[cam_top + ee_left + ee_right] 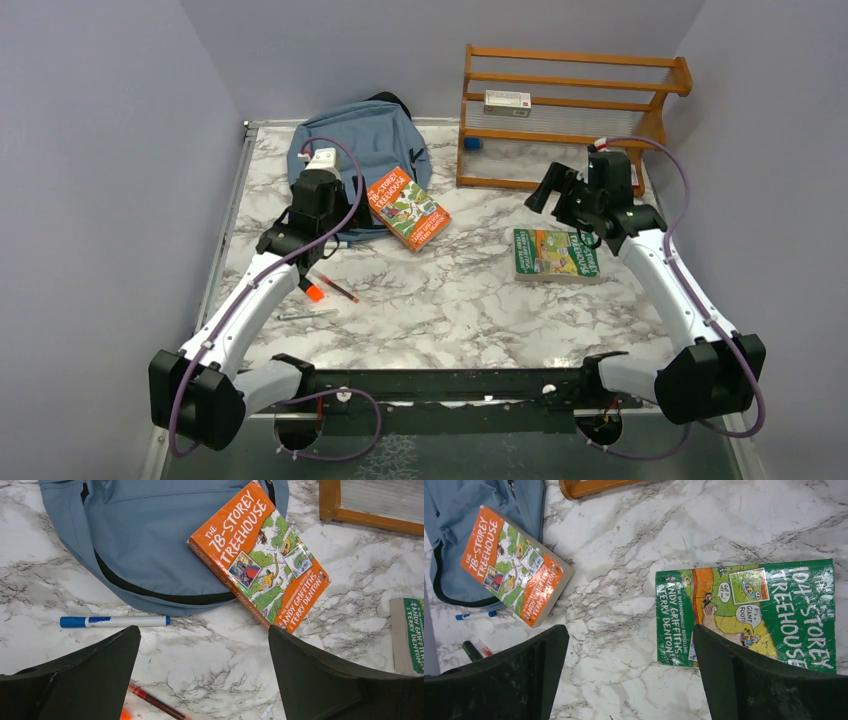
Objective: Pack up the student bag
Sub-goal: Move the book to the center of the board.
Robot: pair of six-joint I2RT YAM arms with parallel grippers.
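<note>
The orange paperback is lying across the student bag's edge. Next, my left gripper slides it out of the way, onto the marble (478,244) next to the green paperback first.
The dusty-blue student bag (362,138) lies flat at the back left of the marble table; it also shows in the left wrist view (145,535). An orange paperback (407,208) leans on its right edge, also in the left wrist view (260,555). A green paperback (555,253) lies flat at the right, also in the right wrist view (749,612). My left gripper (205,630) is open and empty above the table, just in front of the bag. My right gripper (630,630) is open and empty, above the green book's left edge.
A blue-capped marker (114,621) lies by the bag's front edge. A red pen (338,288), an orange marker (314,293) and a pale pen (305,314) lie under the left arm. A wooden rack (570,110) holding a small white box (507,102) stands at the back right.
</note>
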